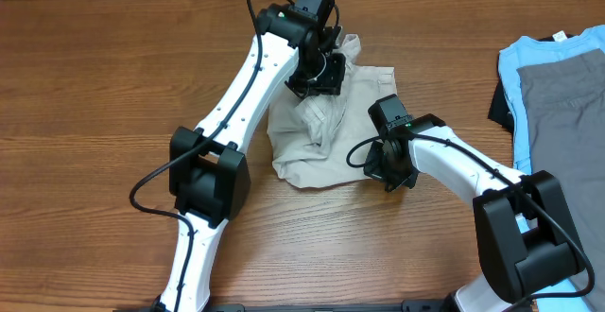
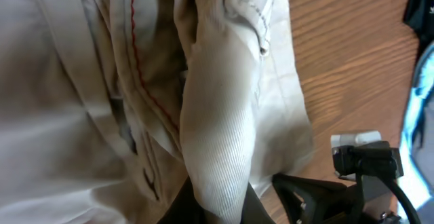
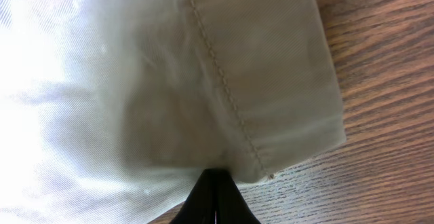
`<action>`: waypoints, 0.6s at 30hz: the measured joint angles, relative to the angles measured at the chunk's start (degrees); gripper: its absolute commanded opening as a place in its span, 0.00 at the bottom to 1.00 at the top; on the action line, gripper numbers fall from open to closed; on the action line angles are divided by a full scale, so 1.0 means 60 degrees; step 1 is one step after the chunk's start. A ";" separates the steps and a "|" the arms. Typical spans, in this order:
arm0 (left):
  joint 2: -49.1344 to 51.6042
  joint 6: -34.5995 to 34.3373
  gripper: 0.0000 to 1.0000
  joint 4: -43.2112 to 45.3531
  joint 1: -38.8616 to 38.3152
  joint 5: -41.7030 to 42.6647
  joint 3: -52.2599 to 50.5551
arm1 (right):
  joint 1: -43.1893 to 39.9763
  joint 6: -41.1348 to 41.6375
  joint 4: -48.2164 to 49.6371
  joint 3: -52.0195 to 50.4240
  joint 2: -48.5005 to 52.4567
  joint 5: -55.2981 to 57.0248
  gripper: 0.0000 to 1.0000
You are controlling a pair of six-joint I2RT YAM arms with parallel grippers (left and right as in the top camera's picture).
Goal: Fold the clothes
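Note:
I can see the beige shorts bunched in a raised fold. My left gripper should put that fold down flat over the shorts' uncovered lower layer and let go before it smooths the shorts.
The beige shorts lie bunched in the middle of the wooden table, folded over on themselves. My left gripper is at their far edge, shut on a ridge of the fabric that rises between its fingers. My right gripper is at the near right corner of the shorts, shut on the hemmed edge; the stitched hem fills the right wrist view.
A light blue T-shirt with a grey garment on top lies at the table's right edge, beside something black. The right arm's black parts show in the left wrist view.

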 measured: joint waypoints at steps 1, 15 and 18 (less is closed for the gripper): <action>0.0055 -0.0025 0.04 0.0055 0.0000 0.0120 0.0000 | 0.0000 0.0015 -0.0007 0.0000 0.0000 -0.0004 0.04; 0.0135 -0.0448 0.13 0.0364 0.0000 0.0783 -0.0004 | -0.0004 0.0051 0.0004 0.0000 0.0000 -0.0007 0.04; 0.0138 -0.0474 0.34 0.0404 -0.0007 0.0933 -0.0004 | -0.0004 0.0051 0.0007 0.0000 0.0000 -0.0007 0.04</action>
